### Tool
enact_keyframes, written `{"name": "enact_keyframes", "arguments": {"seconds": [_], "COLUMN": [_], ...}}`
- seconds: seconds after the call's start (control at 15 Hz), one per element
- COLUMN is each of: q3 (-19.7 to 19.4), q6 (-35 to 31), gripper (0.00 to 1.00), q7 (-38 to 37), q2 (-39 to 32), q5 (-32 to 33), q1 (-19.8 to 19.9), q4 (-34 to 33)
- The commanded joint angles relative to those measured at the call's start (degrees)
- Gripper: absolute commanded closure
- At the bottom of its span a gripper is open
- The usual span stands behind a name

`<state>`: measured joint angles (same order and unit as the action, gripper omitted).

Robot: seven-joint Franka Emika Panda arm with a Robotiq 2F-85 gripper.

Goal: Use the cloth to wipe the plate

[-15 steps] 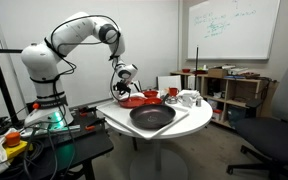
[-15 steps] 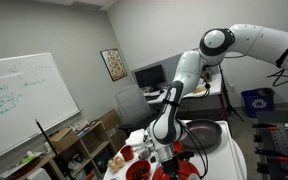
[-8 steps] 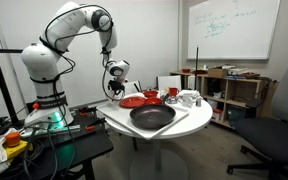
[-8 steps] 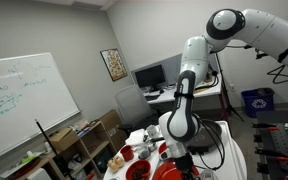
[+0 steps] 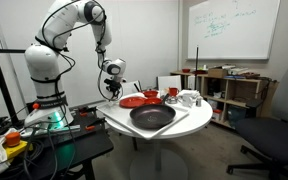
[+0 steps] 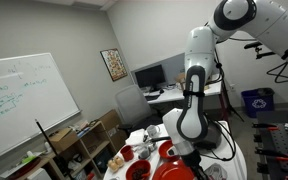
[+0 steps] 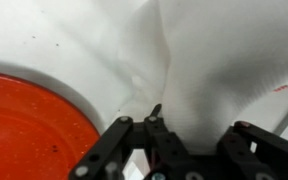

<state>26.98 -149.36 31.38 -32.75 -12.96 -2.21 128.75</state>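
Observation:
I keep moving my gripper along the clear white surface [image 7: 89, 50] beside the red plate, since the white cloth [image 7: 219, 65] hangs over that surface, and then let go of the cloth there.
The wide red plate [image 5: 134, 101] sits on the round white table [image 5: 189, 122], beside the black pan [image 5: 152, 117]. It also shows in the wrist view [image 7: 24, 130] at the lower left and in an exterior view [image 6: 168, 150]. My gripper [image 5: 110, 90] hangs at the table's edge, just off the plate's rim. In the wrist view the gripper [image 7: 194, 145] is shut on the white cloth [image 7: 224, 60]. The cloth's folds run up into the jaws and it drapes beside the plate, not on it.
A smaller red bowl [image 5: 150, 94] and white cups [image 5: 187, 98] stand behind the plate. The pan fills the table's front. A shelf [image 5: 229, 90] and an office chair [image 5: 274, 135] stand beyond the table. A cluttered bench [image 5: 24, 140] is beside the robot base.
The arm has swung away from over the plate toward the table's edge and its elbow has risen. The gripper keeps the cloth.

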Motion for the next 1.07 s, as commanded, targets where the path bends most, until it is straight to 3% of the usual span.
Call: {"name": "enact_keyframes", "arguments": {"seconds": [0.0, 0.2, 0.6, 1.0], "q3": [-5.91, -9.95, -12.07, -16.27], "q6": [-0.86, 0.72, 8.60, 8.54], "gripper": [0.90, 0.90, 0.90, 0.90], "q7": [-8.34, -14.15, -20.90, -31.28], "q2": [3.18, 3.40, 2.43, 2.85], "q5": [5.91, 10.98, 12.01, 16.13], "q1": [-5.02, -8.06, -10.32, -14.62], "q4": [0.86, 0.05, -1.56, -1.99]}}
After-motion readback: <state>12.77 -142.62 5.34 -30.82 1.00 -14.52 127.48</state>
